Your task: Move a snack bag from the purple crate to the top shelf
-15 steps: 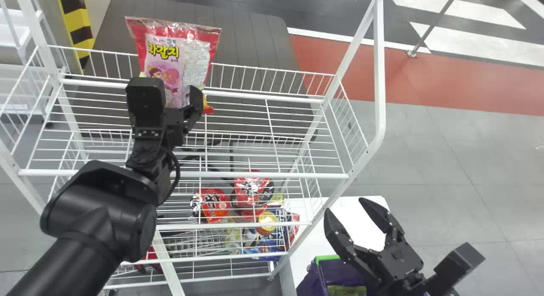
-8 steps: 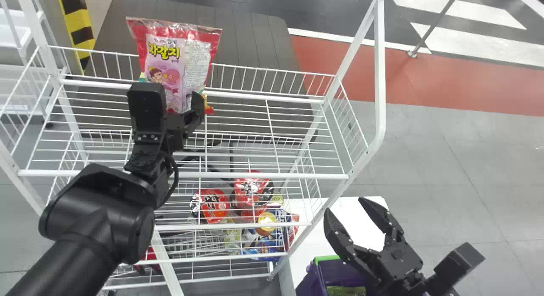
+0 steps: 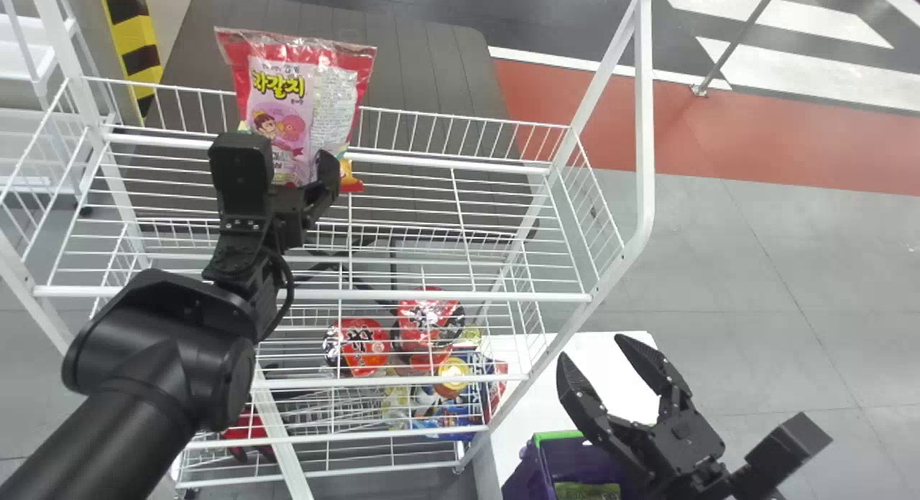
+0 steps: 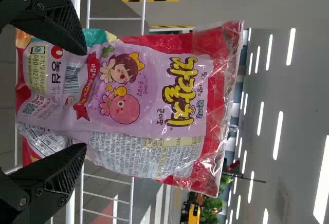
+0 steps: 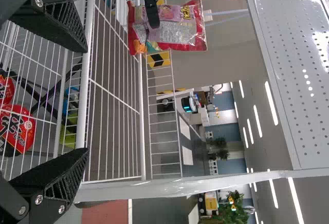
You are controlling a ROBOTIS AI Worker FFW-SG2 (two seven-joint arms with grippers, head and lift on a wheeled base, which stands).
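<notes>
The snack bag's wide top edge [image 3: 295,44] sticks up above the back rail, so the snack bag should stay standing when I move it along the rail.
My left gripper [image 3: 300,175] is at the top shelf [image 3: 460,162], open around the lower part of the red and pink snack bag [image 3: 291,108]. That bag stands upright near the shelf's back rail. In the left wrist view, spread fingers flank the near side of the snack bag [image 4: 149,90], with a gap between the tips of the left gripper [image 4: 85,99]. My right gripper [image 3: 595,349] is open and holds nothing, above and beside the purple crate [image 3: 525,471]; the right wrist view shows the right gripper [image 5: 87,100] with fingers spread too. Another green bag [image 3: 586,491] lies in the crate.
Red snack packs [image 3: 359,345] and other packages sit on a lower level under the wire shelf. A white rack post [image 3: 642,126] rises between shelf and right arm. The crate rests on a white table [image 3: 596,392].
The left gripper dipped a little and moved slightly left, while the bag stayed nearly in place. The right gripper has shifted slightly to the right.
</notes>
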